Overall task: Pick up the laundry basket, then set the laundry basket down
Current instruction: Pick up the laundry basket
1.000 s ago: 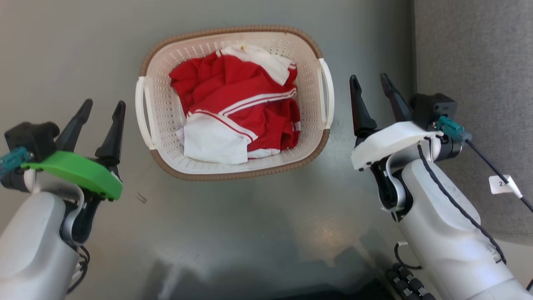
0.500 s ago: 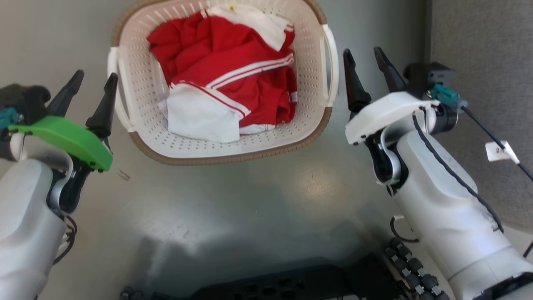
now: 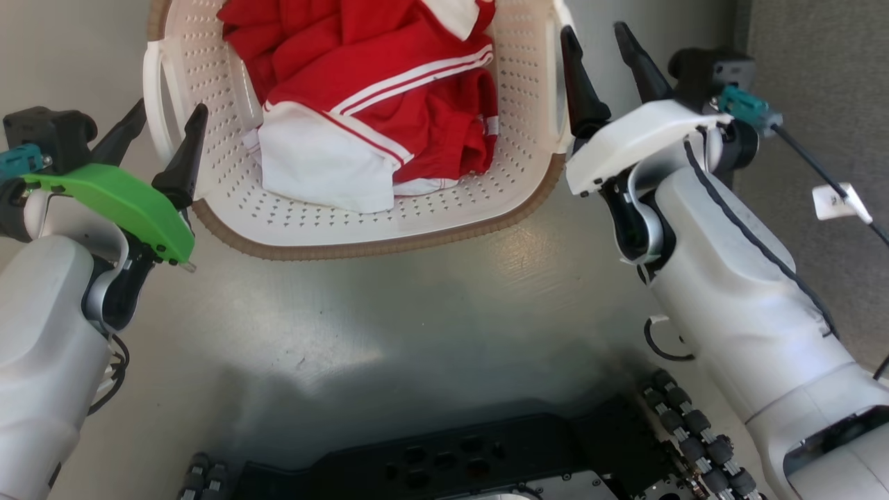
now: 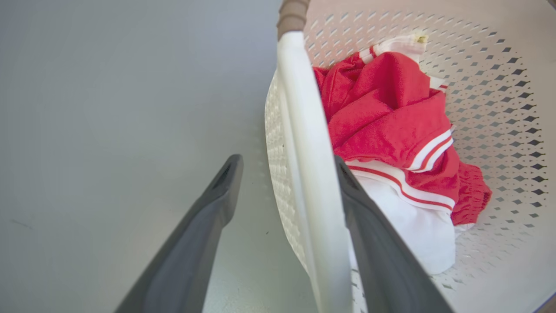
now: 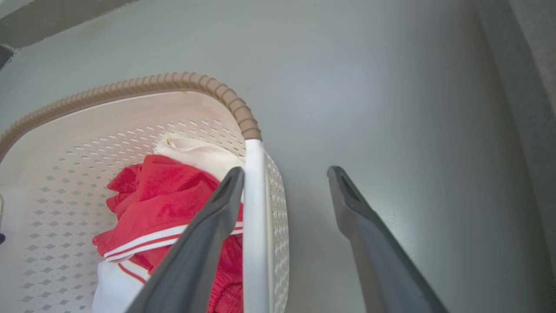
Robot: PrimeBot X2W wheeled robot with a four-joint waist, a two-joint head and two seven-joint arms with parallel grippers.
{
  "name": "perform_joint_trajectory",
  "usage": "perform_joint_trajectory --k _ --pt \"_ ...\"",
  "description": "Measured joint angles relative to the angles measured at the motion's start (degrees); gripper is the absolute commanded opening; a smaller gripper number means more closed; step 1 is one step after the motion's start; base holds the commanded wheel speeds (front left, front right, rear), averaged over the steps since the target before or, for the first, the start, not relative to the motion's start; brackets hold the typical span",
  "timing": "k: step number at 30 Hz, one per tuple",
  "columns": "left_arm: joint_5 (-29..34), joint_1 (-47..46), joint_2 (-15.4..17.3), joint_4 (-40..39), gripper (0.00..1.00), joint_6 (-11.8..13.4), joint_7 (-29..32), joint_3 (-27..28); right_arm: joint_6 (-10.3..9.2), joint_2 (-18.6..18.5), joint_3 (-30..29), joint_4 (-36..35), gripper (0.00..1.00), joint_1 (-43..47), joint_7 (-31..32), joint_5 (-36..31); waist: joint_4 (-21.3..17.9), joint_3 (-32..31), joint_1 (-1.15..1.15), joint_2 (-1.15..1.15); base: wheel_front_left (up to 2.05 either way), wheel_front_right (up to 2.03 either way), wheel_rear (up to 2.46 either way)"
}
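Note:
My gripper will lift the laundry basket, and the red and white clothes point(image 3: 379, 112) should come along in place, as they lie piled well below the brown woven rim point(image 3: 367, 249).
The laundry basket point(image 3: 361, 246) is cream-white and perforated with a brown woven rim. It sits on the grey floor at the top of the head view, holding red and white clothes point(image 3: 375, 90). My left gripper point(image 3: 172, 107) is open, with its fingers on either side of the basket's white left handle point(image 4: 304, 130). In the left wrist view, my left gripper point(image 4: 287, 160) has one finger inside the basket and one outside. My right gripper point(image 3: 592, 29) is open too. The right wrist view shows my right gripper point(image 5: 286, 171) straddling the right handle point(image 5: 254, 208), inner finger close against it.
My black wheeled base point(image 3: 451, 458) fills the bottom of the head view. A grey fabric sofa point(image 3: 819, 69) borders the floor on the right, close to my right arm. A white tag point(image 3: 833, 201) hangs from that arm's cable.
The head view has shifted, so the basket now sits higher and larger. Both grippers have come from beside the basket to straddle its side handles, and both stay open.

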Motion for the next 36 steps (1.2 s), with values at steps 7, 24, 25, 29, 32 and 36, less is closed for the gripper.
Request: perform_joint_trajectory --k 7,24,25,29,32,36 --pt "-2.2 -1.8 -0.2 2.1 1.00 -0.2 -0.1 -2.6 -0.03 0.0 2.5 3.9 1.00 -0.5 0.4 2.3 0.7 0.9 0.00 0.00 0.00 0.00 0.00" --pt "-6.1 -4.5 -1.3 5.4 0.00 -0.3 -2.2 -7.8 -0.03 1.2 4.9 5.3 0.00 -3.0 0.4 3.4 1.1 0.3 0.00 0.00 0.00 0.00 0.00" --pt "-6.2 -4.6 -1.3 5.8 0.00 -0.3 -2.2 -8.1 -0.03 1.3 4.9 5.4 0.00 -3.0 0.4 3.6 1.1 0.0 0.00 0.00 0.00 0.00 0.00" --pt "-6.6 -4.6 -1.4 6.8 0.00 -0.3 -2.9 -9.6 -0.03 1.4 5.1 5.7 0.00 -3.0 0.4 3.6 1.0 -1.3 0.00 0.00 0.00 0.00 0.00" --pt "-7.0 -4.6 -1.6 7.8 0.00 -0.3 -3.2 -10.6 -0.02 1.5 5.4 6.0 0.00 -2.8 0.4 4.3 0.9 -2.5 0.00 0.00 0.00 0.00 0.00" --pt "-7.5 -4.4 -1.8 8.8 0.00 -0.3 -3.2 -12.2 -0.03 1.4 6.1 6.7 0.00 -2.2 0.4 5.4 0.7 -4.4 0.00 0.00 0.00 0.00 0.00"
